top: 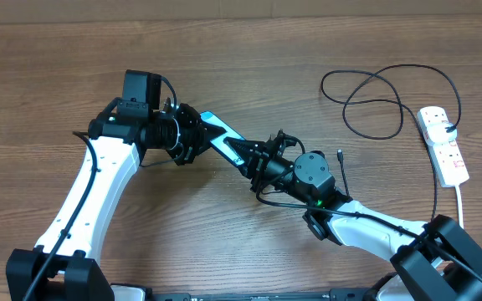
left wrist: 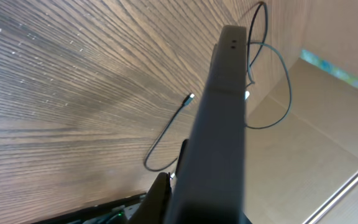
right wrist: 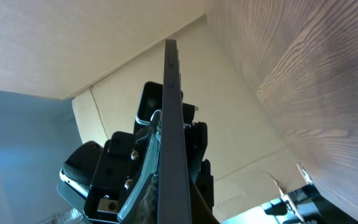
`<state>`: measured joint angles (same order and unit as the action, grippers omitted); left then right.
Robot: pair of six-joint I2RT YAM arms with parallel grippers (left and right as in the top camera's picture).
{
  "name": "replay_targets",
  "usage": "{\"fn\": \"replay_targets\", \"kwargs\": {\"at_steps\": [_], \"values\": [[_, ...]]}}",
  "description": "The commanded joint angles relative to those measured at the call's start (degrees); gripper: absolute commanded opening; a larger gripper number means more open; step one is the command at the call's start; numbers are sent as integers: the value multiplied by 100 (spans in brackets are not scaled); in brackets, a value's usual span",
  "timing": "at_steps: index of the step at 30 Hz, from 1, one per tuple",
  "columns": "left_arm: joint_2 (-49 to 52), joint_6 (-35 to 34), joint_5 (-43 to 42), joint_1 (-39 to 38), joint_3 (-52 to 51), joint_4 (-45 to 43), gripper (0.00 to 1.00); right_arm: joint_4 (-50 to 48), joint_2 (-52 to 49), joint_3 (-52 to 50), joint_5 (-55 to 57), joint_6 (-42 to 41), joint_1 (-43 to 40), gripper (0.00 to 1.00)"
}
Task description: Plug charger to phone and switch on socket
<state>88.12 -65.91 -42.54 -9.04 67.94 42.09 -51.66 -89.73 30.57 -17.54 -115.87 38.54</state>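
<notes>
My right gripper is closed on the phone's end [top: 233,155], and the charger cable's tip [top: 340,154] lies free. Next, the right gripper leaves the phone to my left gripper and takes hold of the cable's tip.
The phone [top: 224,138] is held tilted above the table between both grippers, its blue-white face showing. My left gripper [top: 192,138] is shut on its left end. My right gripper [top: 259,163] is shut on its right end. In the left wrist view the phone [left wrist: 224,118] is a dark slab rising from the jaws [left wrist: 194,205]. In the right wrist view it shows edge-on [right wrist: 173,112] in the jaws [right wrist: 179,208]. The charger cable [top: 375,100] lies coiled at the back right. Its tip [top: 340,154] lies free on the table and also shows in the left wrist view [left wrist: 190,97]. The socket [top: 443,144] lies at the far right with a black plug in it.
The socket's thick white cord [top: 461,205] runs toward the front right. The right arm's body [top: 366,221] crosses the front right of the wooden table [top: 224,50]. A cardboard wall [left wrist: 316,112] stands beyond the table.
</notes>
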Motion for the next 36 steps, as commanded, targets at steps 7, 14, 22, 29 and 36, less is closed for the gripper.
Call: {"fn": "replay_targets", "kwargs": {"at_steps": [7, 14, 22, 29, 36], "values": [[-48, -1556, -422, -26, 79, -699, 4, 122, 13, -15, -24, -68, 131, 5], [-48, -1906, -861, -26, 79, -1137, 4, 120, 13, -15, 101, -68, 131, 9], [-48, -1961, -841, -26, 79, -1283, 4, -57, 13, -15, 98, -68, 131, 20], [-48, -1537, -455, -20, 79, -1298, 4, -52, 13, -15, 96, -68, 131, 40], [-48, 146, -216, 151, 79, -1266, 4, -50, 13, -15, -44, -66, 131, 65]]}}
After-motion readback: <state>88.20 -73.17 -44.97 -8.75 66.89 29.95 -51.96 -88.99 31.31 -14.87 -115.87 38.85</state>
